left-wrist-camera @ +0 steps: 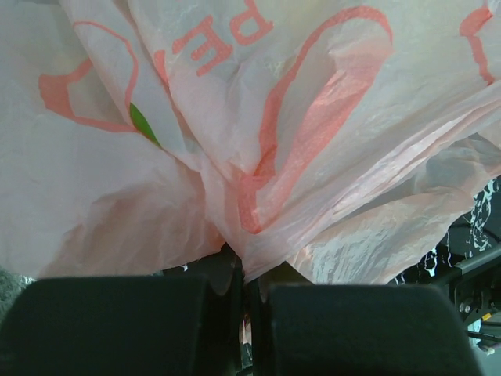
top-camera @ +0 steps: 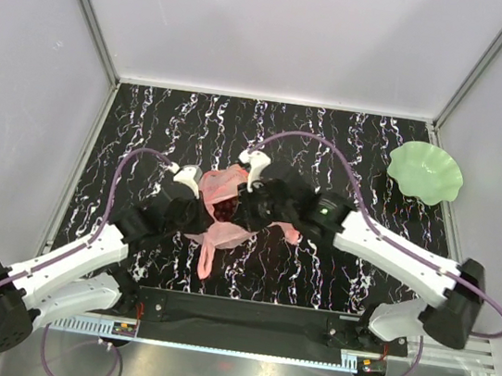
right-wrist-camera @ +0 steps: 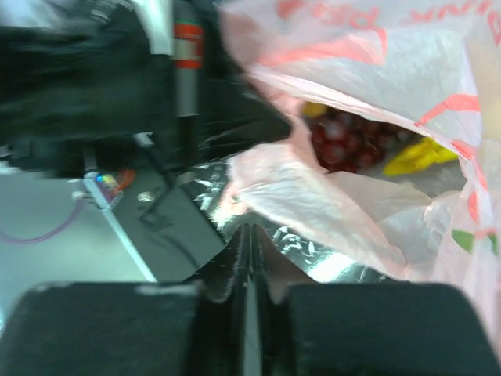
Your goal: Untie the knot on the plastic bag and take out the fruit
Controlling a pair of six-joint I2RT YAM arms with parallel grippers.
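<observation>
The bag's narrow opening (right-wrist-camera: 383, 149) is sagging over the bananas, so my right gripper should pull the bag's far rim (right-wrist-camera: 468, 160) wide open while my left gripper keeps hold of its fold of the bag.
The pink plastic bag (top-camera: 219, 184) lies crumpled at the table's middle, its mouth open. Dark red grapes (top-camera: 226, 209) show inside it. In the right wrist view the grapes (right-wrist-camera: 344, 141) and yellow bananas (right-wrist-camera: 419, 157) sit in the open bag (right-wrist-camera: 313, 196). The brown round fruits are hidden. My left gripper (top-camera: 198, 203) is at the bag's left side. It is shut (left-wrist-camera: 249, 274) on a fold of the bag (left-wrist-camera: 313, 117). My right gripper (top-camera: 250, 211) is at the bag's right side. It is shut (right-wrist-camera: 250, 231) just below the bag's edge, and I see no film between its fingers.
A wavy green plate (top-camera: 426, 172) sits at the far right of the black marbled table (top-camera: 149, 118). A loose pink strip of the bag (top-camera: 207, 257) trails toward the near edge. White walls enclose the table on three sides.
</observation>
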